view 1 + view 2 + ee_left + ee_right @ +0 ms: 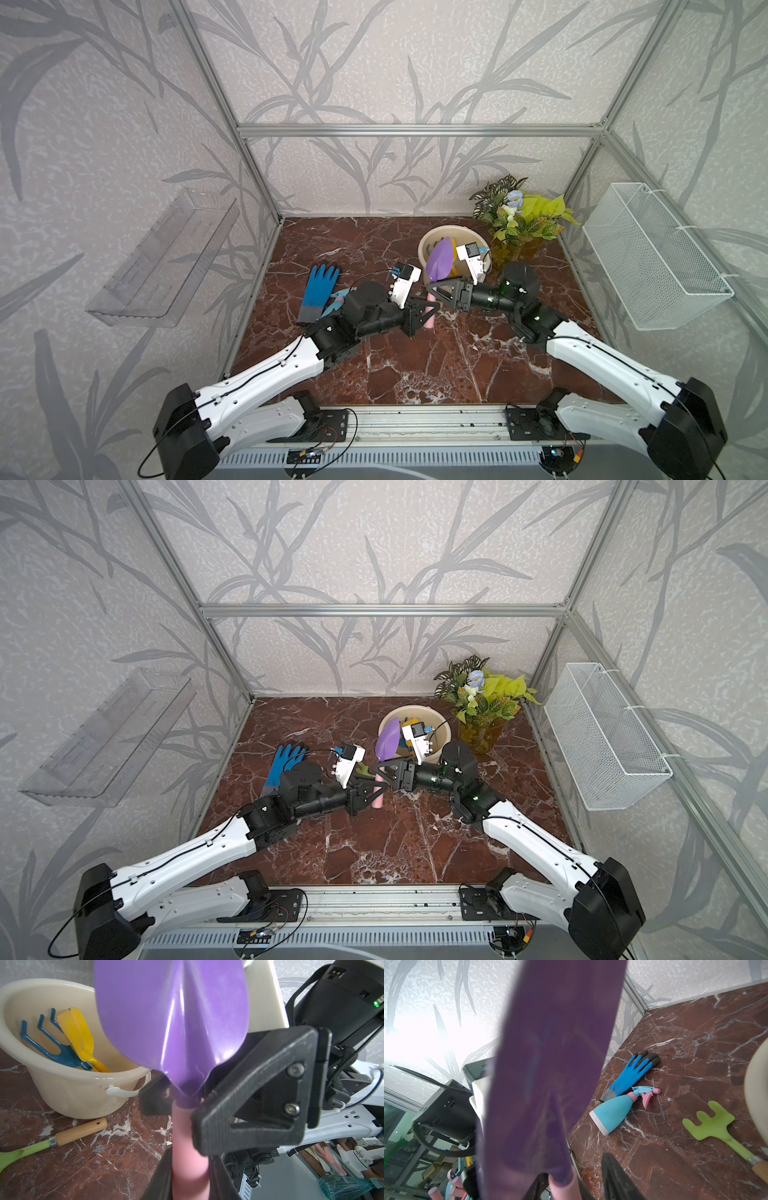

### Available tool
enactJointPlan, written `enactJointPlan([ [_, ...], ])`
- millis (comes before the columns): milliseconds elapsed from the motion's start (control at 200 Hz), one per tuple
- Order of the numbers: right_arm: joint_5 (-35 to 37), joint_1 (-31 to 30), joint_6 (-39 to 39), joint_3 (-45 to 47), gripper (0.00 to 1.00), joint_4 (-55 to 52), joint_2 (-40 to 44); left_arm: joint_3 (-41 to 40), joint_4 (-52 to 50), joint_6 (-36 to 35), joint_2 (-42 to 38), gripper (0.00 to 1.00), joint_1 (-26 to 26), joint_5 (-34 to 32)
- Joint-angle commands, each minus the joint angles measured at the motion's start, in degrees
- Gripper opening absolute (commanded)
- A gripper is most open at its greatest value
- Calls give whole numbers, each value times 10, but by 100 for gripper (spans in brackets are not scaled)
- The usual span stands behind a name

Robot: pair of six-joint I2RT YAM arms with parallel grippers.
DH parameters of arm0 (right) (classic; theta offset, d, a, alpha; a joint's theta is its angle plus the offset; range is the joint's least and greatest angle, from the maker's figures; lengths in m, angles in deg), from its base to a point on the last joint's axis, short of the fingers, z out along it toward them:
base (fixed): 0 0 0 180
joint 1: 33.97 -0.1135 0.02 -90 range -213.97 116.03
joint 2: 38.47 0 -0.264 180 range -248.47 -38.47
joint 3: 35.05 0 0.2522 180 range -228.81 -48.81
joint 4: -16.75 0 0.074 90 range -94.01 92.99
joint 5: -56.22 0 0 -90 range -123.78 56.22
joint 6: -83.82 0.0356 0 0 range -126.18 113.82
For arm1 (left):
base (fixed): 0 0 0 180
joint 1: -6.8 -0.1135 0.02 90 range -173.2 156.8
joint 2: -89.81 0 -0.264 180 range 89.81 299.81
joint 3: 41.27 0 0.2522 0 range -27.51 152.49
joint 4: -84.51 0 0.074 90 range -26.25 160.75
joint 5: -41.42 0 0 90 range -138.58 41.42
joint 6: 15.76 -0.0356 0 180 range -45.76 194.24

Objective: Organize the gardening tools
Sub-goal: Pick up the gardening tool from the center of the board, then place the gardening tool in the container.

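Observation:
The robot's left gripper is holding the pink handle, which must go into the bucket first, so the robot's right gripper should grab the trowel by the neck and lower it in.
The purple trowel with a pink handle hangs over the table next to the cream bucket, blade up. My left gripper is shut on the pink handle. My right gripper straddles the neck just above, open, and one finger stands clear of the handle. A yellow shovel and a blue three-pronged fork lie inside the bucket. The green rake with a wooden handle lies on the marble beside the bucket.
A blue glove and a light-blue spray bottle lie at the left, behind my left arm. A potted leafy plant stands at the back right. A white wire basket hangs on the right wall, a clear shelf on the left wall.

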Motion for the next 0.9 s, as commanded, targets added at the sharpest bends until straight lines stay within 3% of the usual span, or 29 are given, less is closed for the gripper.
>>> enactJointPlan([
  [0,-8,-3,15,-20,43,28,6,-1,28,-4,0,0,1,11],
  [130,-15,-3,21,-23,29,39,-4,0,26,-6,3,0,1,12],
  [490,-8,-4,15,-26,6,50,-18,1,23,-7,10,0,1,1],
  [555,0,-4,4,-29,3,40,-14,-1,16,-5,11,18,1,-8],
  [625,12,-4,-19,-34,2,19,-8,-9,14,-2,5,29,1,-19],
  [740,47,-4,-56,-48,1,-28,3,-25,15,4,-7,60,1,-42],
  [825,84,-4,-90,-68,1,-75,9,-32,11,4,-16,72,1,-55],
  [895,120,-3,-121,-89,1,-111,14,-36,2,3,-24,74,1,-68],
])
